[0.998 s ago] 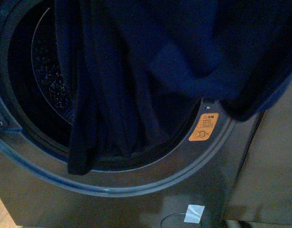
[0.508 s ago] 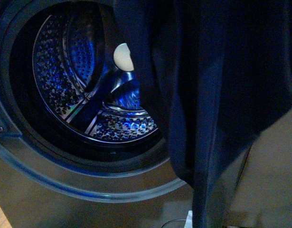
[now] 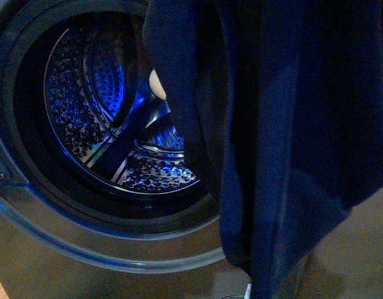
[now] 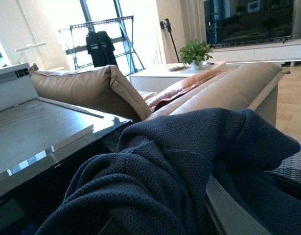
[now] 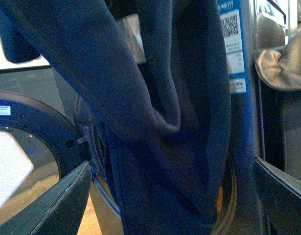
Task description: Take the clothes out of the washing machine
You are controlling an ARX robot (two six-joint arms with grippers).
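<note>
I expect the drum to be empty of garments when I take the clothes (image 3: 284, 143) away, because steel with holes in it shows along the drum's bottom (image 3: 152, 176).
The clothes (image 3: 291, 143), a limp dark navy garment, hang clear of the drum and cover the right half of the front view. The washing machine (image 3: 54, 240) stands behind them, and its perforated steel drum (image 3: 98, 112) shows, lit blue. In the left wrist view the knit fabric (image 4: 155, 171) is bunched over my left gripper (image 4: 170, 220), which is shut on it; only one grey finger (image 4: 233, 213) shows. My right gripper (image 5: 167, 196) is open, and the hanging clothes (image 5: 160, 122) fill the view between its fingers (image 5: 52, 200).
A white round object (image 3: 157, 84) lies inside the drum. The open glass door (image 5: 18, 166) is off to one side, and white labels (image 5: 231, 29) are on the machine front. A tan sofa (image 4: 91, 83), a clothes rack (image 4: 99, 41) and a potted plant (image 4: 195, 51) stand beyond.
A second ago the clothes draped across the drum opening. They have since been lifted out and carried to the right, baring the drum and hiding the orange sticker.
</note>
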